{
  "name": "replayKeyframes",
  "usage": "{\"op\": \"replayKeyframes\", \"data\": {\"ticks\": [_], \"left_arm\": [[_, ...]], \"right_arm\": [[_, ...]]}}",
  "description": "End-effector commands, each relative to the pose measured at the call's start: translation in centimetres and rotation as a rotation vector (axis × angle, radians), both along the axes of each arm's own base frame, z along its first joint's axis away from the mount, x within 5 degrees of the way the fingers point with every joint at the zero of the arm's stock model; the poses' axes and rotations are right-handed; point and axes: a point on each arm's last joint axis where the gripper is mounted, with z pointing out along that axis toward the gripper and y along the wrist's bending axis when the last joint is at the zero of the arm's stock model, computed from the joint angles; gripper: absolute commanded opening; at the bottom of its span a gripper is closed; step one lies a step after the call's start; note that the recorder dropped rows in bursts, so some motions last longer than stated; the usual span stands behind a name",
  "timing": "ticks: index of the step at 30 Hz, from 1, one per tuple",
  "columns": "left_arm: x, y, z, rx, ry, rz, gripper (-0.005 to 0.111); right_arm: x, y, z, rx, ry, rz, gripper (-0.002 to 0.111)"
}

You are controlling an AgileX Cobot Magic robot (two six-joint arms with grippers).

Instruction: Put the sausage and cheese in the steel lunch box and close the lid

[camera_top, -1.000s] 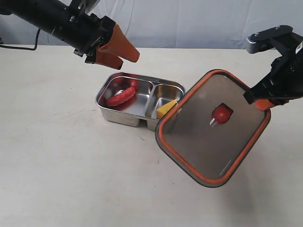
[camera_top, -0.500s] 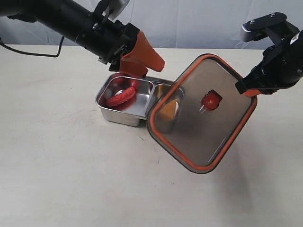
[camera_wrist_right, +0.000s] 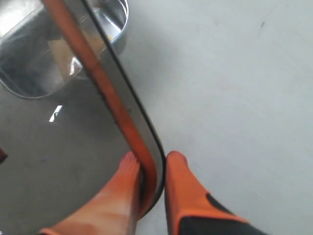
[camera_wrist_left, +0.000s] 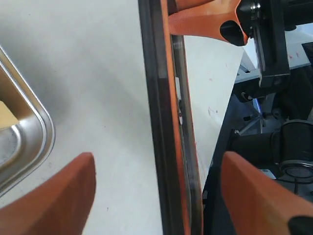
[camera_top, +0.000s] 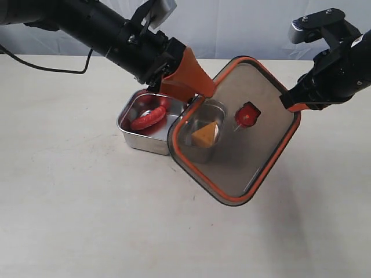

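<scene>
I should take the lid's upper edge (camera_top: 220,75) with my left gripper and level the lid over the box, because the lid hangs tilted from its corner in my right gripper (camera_top: 294,120).
The steel lunch box (camera_top: 128,128) sits on the table with the red sausage (camera_top: 148,117) in its larger compartment. The yellow cheese (camera_top: 204,136) lies in the smaller compartment, seen through the dark lid (camera_top: 255,153). The lid hangs tilted, partly over that smaller compartment, its red tab (camera_top: 246,116) facing the camera. My right gripper (camera_top: 291,104) is shut on the lid's rim (camera_wrist_right: 146,169) at its right corner. My left gripper (camera_top: 197,88) is open at the lid's upper left edge; that edge (camera_wrist_left: 168,122) runs between its fingers (camera_wrist_left: 54,196) without touching them.
The box's corner (camera_wrist_left: 34,127) shows beside the left fingers. A black cable (camera_top: 40,68) trails over the table at the far left. A pale backdrop stands behind the table.
The right gripper has carried the lid left and up, over the cheese compartment. The left arm has swung right, bringing its open fingers to the lid's edge.
</scene>
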Motion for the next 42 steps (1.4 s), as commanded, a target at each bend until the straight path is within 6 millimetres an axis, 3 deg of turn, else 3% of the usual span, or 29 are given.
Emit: {"op": "replayKeyframes", "data": {"ticks": [1,5,7,14,21,26,33,37,42], "left_arm": [[-0.9,-1.0,0.4,-0.022,-0.003,-0.033,0.068],[-1.6,-2.0,0.4,-0.025,-0.015,-0.072,0.064],[-1.9,-2.4,0.4,-0.026,-0.021,-0.087,0.056],[-2.0,-2.5,0.4,-0.033,-0.055,-0.113,0.000],[-1.9,-2.4,0.3,-0.023,-0.071,-0.123,0.000],[-1.9,-2.4,0.2,-0.017,-0.073,-0.126,0.000],[-1.8,-1.9,-0.1,0.062,-0.119,-0.157,0.000],[-0.9,-1.4,0.4,0.164,-0.245,-0.160,0.000],[1.1,-0.5,1.8,0.304,-0.487,-0.057,0.000]], "right_arm": [[0.1,0.2,0.4,0.034,-0.033,-0.001,-0.001],[0.2,0.4,0.6,0.068,-0.053,-0.004,-0.001],[0.3,0.5,0.7,0.077,-0.058,-0.007,-0.001],[0.3,0.5,0.7,0.081,-0.057,-0.009,-0.001],[0.3,0.5,0.7,0.088,-0.061,-0.014,0.002],[0.4,0.4,0.7,0.076,-0.070,-0.013,0.053],[0.9,-0.2,2.3,0.045,-0.186,-0.057,0.050],[0.9,-0.8,4.1,0.039,-0.249,-0.135,0.050],[0.6,-2.0,4.8,-0.002,-0.252,-0.233,0.050]]}}
